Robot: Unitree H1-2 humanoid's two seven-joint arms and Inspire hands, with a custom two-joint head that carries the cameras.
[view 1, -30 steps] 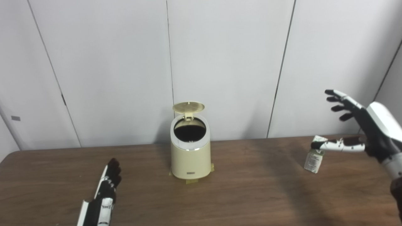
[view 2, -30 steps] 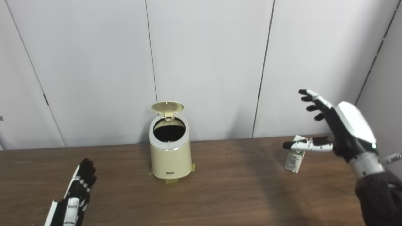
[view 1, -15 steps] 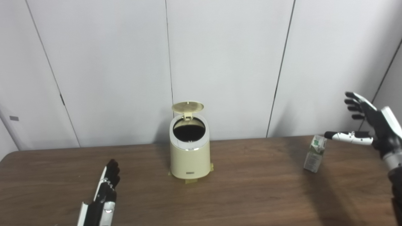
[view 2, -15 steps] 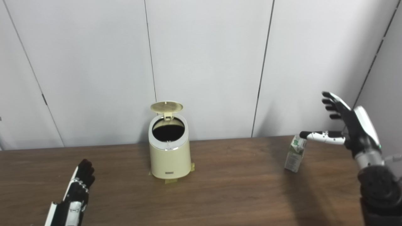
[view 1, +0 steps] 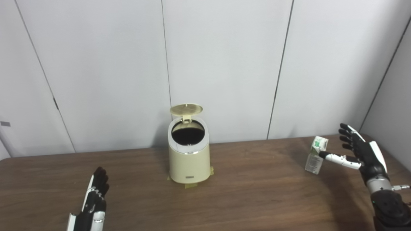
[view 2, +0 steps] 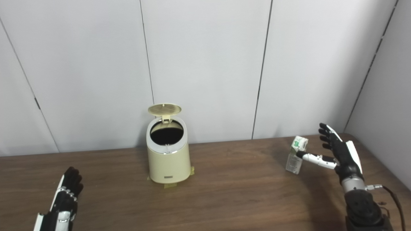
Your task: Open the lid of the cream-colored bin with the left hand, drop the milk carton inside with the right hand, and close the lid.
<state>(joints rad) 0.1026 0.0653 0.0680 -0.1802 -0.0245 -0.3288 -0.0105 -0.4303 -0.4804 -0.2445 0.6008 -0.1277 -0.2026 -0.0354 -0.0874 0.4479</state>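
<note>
The slim milk carton (view 1: pixel 316 155) is narrower than the dark opening (view 1: pixel 188 134), so it will sink below the bin's rim when I drop it inside.
The cream-colored bin (view 1: pixel 189 163) stands on the table at centre, its round lid (view 1: pixel 186 109) flipped up and back so the dark opening shows. A small white and green milk carton (view 1: pixel 316 155) stands upright near the table's far right. My right hand (view 1: pixel 359 152) is open just right of the carton, thumb reaching left to the carton's right side, fingers raised to the right of it. Whether the thumb touches the carton I cannot tell. My left hand (view 1: pixel 94 199) is held open and upright above the table at the near left, well away from the bin.
The brown wooden table (view 1: pixel 250 199) runs the full width. White wall panels close it off right behind the bin. Yellow tape tabs (view 1: pixel 189 185) stick out at the bin's base. A thin cable (view 2: pixel 390 192) trails from my right wrist.
My right hand has dropped from high above the carton to its level, beside it. The whole picture has shifted, so the camera moved. Bin, lid and carton stay put.
</note>
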